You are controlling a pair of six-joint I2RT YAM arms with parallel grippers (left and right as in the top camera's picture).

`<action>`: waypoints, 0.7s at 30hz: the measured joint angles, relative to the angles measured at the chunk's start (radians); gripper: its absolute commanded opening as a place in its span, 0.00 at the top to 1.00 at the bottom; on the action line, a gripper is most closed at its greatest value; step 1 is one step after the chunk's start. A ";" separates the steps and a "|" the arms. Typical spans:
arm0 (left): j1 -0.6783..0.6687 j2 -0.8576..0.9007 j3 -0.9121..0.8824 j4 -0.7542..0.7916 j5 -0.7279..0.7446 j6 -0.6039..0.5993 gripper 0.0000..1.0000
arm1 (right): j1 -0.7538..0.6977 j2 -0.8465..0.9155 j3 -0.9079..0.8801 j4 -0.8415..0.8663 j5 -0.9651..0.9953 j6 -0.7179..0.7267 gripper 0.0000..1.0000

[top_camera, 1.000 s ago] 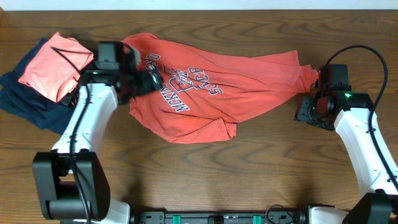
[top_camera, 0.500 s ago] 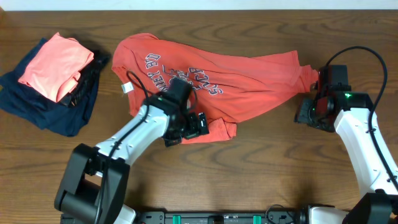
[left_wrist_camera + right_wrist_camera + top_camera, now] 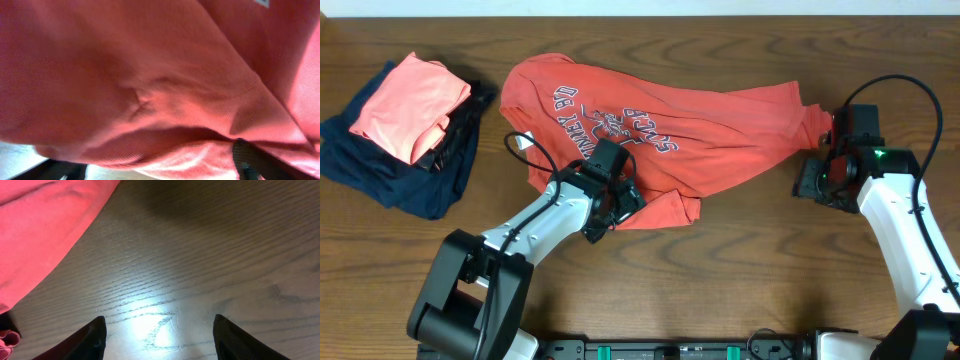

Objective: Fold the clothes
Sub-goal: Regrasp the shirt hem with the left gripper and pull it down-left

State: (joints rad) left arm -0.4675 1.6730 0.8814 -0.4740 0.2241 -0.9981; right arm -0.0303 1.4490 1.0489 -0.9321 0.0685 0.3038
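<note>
The red T-shirt's front edge (image 3: pixel 752 179) runs at a slant back toward its bunched hem corner. My right gripper should grab the hem corner (image 3: pixel 812 134) and pull it straight before folding.
The heathered red T-shirt (image 3: pixel 710 125) lies crumpled across the table's back middle, lettering up, with its white neck label at the left edge. My left gripper (image 3: pixel 617 205) is low on the shirt's front hem. In the left wrist view the red fabric (image 3: pixel 150 75) fills the frame and the two finger tips (image 3: pixel 155 172) stand far apart, with cloth bulging between them. My right gripper (image 3: pixel 817 180) is at the shirt's right end. It is open and empty over bare wood (image 3: pixel 160 335), with the shirt's edge (image 3: pixel 40 225) just to its left.
A folded salmon-pink garment (image 3: pixel 405 105) lies on a navy blue garment (image 3: pixel 380 175) at the back left. Bare wooden table (image 3: pixel 750 270) stretches in front of the shirt.
My left arm has swung from the shirt's collar side at the left down to its front hem, then shifted slightly left. The collar area now lies uncovered. The right arm has not moved.
</note>
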 measured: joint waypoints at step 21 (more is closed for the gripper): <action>0.147 -0.156 -0.056 -0.343 0.000 0.217 0.94 | -0.008 0.001 0.000 -0.043 0.057 0.002 0.25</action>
State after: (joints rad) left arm -0.3206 1.5173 0.8253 -0.8165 0.2237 -0.7811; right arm -0.0387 1.4498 1.0489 -0.9752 0.1257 0.3058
